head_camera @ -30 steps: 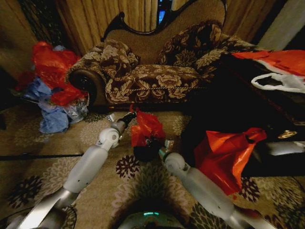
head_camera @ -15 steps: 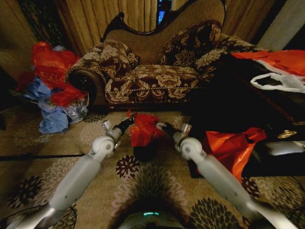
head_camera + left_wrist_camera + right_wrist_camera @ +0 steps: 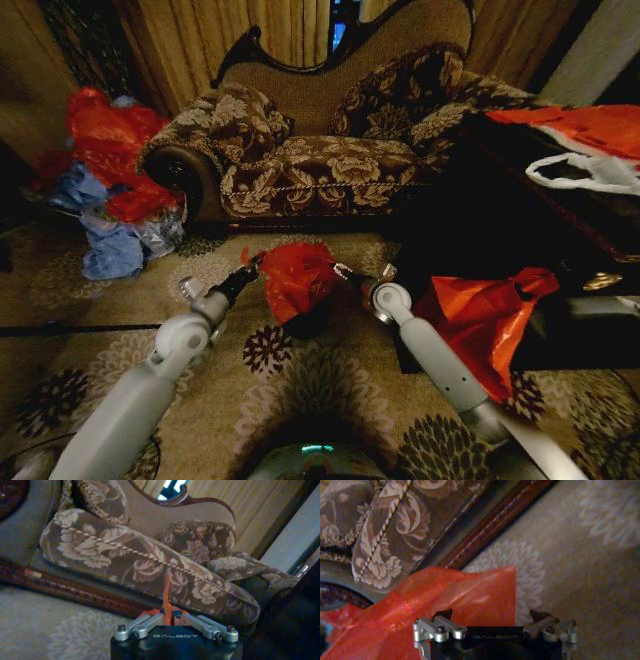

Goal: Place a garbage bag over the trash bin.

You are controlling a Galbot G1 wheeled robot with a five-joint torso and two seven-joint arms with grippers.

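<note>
Crinkled, loose folds [image 3: 302, 262] puff out above the trash bin. The garbage bag [image 3: 297, 286] will therefore open wide over the bin when I pull the bag's edge outward.
The garbage bag [image 3: 297, 277], glossy red and crinkled, billows over the trash bin [image 3: 309, 323], a small black shape on the carpet just under it. My left gripper [image 3: 249, 266] is at the bag's left edge; in the left wrist view it [image 3: 168, 617] is shut on a thin upright strip of the red bag [image 3: 166, 592]. At the bag's right side is my right gripper [image 3: 346, 271]. In the right wrist view its jaws stand wide apart [image 3: 491, 615], with the bag's red film [image 3: 455, 598] lying between and beyond them.
A patterned sofa [image 3: 320, 165] stands right behind the bin. A heap of red and blue bags [image 3: 105, 185] lies at the left. A larger orange-red bag [image 3: 480, 315] hangs by a dark table [image 3: 500, 215] at the right. Open carpet [image 3: 300, 390] lies in front.
The right gripper went forward from beside the bin to the bag's right edge. The left gripper drew back and left with the bag, which went from a tall peak to a wider, rounder shape.
</note>
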